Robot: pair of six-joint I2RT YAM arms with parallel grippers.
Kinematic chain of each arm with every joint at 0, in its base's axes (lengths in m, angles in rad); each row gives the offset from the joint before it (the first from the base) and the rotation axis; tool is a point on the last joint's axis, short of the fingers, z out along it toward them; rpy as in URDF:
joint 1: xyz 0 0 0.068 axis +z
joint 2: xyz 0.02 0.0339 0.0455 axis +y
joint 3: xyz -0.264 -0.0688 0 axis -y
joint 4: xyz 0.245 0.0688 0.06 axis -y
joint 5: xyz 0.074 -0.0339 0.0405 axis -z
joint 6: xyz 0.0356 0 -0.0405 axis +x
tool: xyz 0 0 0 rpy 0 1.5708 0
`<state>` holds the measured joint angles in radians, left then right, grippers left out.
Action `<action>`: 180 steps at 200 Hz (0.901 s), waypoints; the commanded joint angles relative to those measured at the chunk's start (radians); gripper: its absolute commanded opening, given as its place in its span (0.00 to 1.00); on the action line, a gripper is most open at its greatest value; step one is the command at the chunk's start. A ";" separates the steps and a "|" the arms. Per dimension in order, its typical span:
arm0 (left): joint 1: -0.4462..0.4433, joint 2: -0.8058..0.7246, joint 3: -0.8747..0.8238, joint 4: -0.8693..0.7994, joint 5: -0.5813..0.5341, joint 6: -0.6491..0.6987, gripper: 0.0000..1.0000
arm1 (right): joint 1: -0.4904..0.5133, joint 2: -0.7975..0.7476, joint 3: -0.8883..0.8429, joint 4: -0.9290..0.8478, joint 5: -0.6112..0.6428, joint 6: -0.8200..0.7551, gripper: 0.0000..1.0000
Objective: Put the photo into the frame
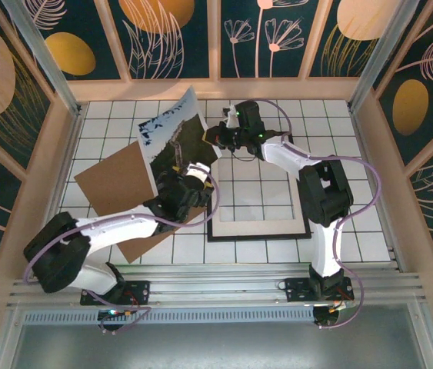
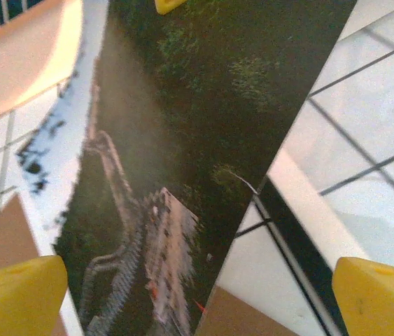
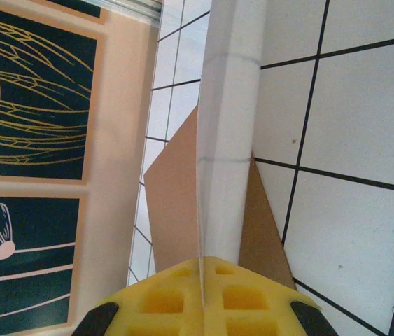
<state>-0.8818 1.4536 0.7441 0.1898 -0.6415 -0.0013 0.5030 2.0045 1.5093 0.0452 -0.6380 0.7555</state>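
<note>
The photo's landscape side [image 1: 168,141] is facing up, so the robot should turn the photo's white back up before its right gripper takes the photo's edge and lays the photo over the frame [image 1: 258,186].
The photo [image 1: 171,132], a landscape with pale sky over dark hills, is lifted and tilted over the table's back left. My right gripper [image 1: 218,138] is shut on its right edge. In the right wrist view the yellow fingers [image 3: 176,294] pinch the sheet edge-on at the gripper's [image 3: 201,262] tips, and the photo's white back [image 3: 228,105] runs away from them. My left gripper [image 1: 179,171] is open just below the photo. Its yellow fingertips [image 2: 15,294] stand wide apart either side of the photo's [image 2: 183,140] lower corner without touching it. The black-rimmed frame [image 1: 258,237] lies flat at centre right.
A white mat border [image 1: 258,227] sits inside the frame; the frame's rim [image 2: 287,231] and the mat [image 2: 315,203] pass under the photo's corner. A brown backing board [image 1: 112,184] lies flat on the tiled table [image 1: 339,131] at the left, under the left arm. Patterned walls enclose the table.
</note>
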 commanded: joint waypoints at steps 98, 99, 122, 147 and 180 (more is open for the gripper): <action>-0.031 0.145 0.015 0.316 -0.261 0.234 0.42 | -0.001 -0.004 -0.007 0.022 -0.028 0.030 0.00; -0.031 0.145 0.013 0.319 -0.261 0.235 0.41 | -0.001 -0.004 -0.007 0.022 -0.028 0.031 0.00; -0.032 0.153 0.003 0.346 -0.266 0.254 0.20 | -0.001 -0.007 -0.008 0.023 -0.031 0.035 0.01; -0.031 0.150 0.003 0.353 -0.283 0.254 0.07 | -0.001 -0.013 0.004 0.017 -0.034 0.035 0.08; -0.032 0.102 -0.009 0.364 -0.295 0.248 0.00 | -0.033 -0.053 0.026 0.013 -0.035 0.028 0.42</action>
<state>-0.9127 1.5978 0.7517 0.5049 -0.9005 0.2489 0.4988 2.0045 1.5093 0.0471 -0.6563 0.7944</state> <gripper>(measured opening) 0.068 0.320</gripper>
